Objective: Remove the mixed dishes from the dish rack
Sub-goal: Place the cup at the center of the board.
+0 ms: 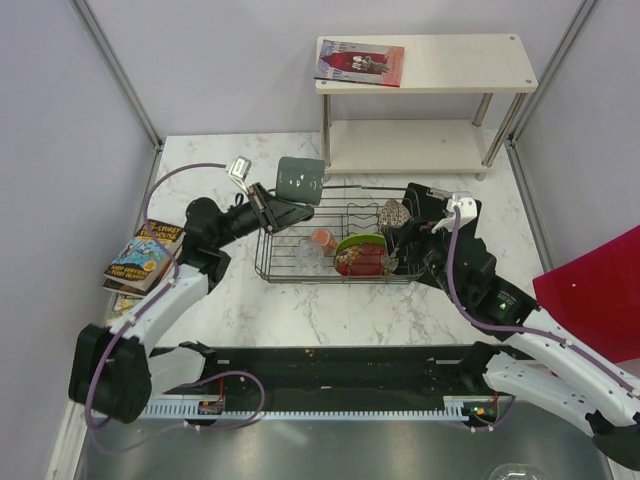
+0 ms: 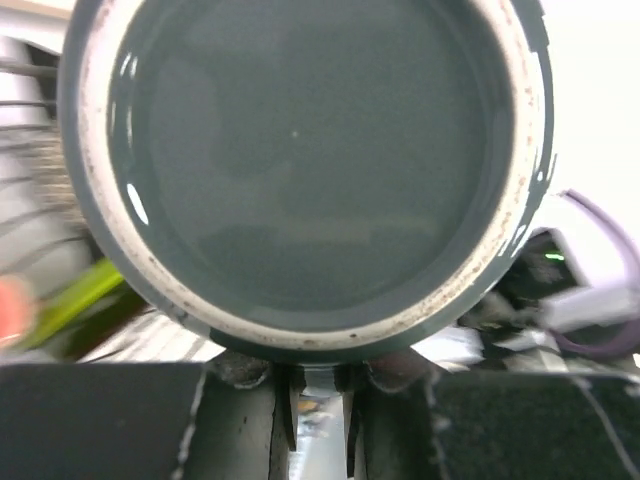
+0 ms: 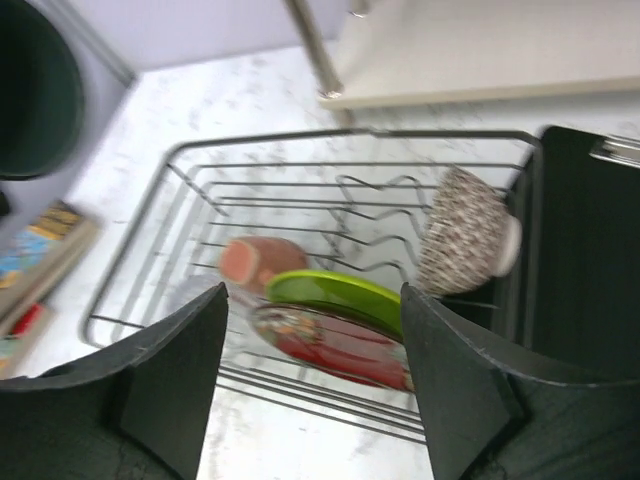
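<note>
The dark green cup's opening faces the robot's right gripper above the rack, so that gripper should go on toward the cup's near rim and close there.
The dish rack is a dark wire basket in the middle of the table. In it a lime-green plate and a red patterned dish lean together. A small pink cup lies to their left, and a patterned bowl stands on edge at the right end. My left gripper is shut on the handle of the dark green cup, holding it above the rack's back left corner. My right gripper is open over the two plates, touching nothing.
A stack of books lies left of the rack. A two-level shelf stands behind it with a book on top. A black flat board lies at the rack's right end. A red sheet is at the far right.
</note>
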Robot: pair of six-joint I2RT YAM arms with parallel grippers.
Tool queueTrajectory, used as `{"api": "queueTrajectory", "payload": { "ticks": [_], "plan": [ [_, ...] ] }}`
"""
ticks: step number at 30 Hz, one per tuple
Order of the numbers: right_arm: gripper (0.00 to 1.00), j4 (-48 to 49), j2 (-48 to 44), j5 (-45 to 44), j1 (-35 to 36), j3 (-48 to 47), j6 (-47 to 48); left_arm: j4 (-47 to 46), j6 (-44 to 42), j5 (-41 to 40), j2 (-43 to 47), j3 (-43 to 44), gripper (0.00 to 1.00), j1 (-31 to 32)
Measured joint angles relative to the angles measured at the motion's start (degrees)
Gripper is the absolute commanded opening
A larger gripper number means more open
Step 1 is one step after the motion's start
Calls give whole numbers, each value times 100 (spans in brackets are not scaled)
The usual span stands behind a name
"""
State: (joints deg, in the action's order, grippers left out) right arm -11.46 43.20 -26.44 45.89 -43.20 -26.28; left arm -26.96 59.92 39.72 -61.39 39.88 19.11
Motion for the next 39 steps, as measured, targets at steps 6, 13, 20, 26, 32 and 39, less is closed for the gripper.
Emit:
{"api": "queueTrajectory", "payload": {
  "ticks": [6,13,20,26,32,39],
  "plan": [
    [91,890,-44,1010,0,0,-275,-3075,2413,699,-1255,-160,2,24],
    [91,1958,289,1716,2,-2,-514,-4068,3355,999,-1351,-227,2,24],
    [89,2787,1156,2092,0,-297,-678,-4391,3519,1215,-1187,-319,2,24],
    [85,3318,1646,2282,-4,-527,-761,-4395,3541,1342,-1043,-525,2,24],
    [77,3654,2190,2457,-59,-994,-859,-4404,3552,1353,-988,-601,2,31],
    [72,3851,2778,2796,-188,-1128,-1110,-4404,3613,1403,-903,-647,2,31]
  ]
}}
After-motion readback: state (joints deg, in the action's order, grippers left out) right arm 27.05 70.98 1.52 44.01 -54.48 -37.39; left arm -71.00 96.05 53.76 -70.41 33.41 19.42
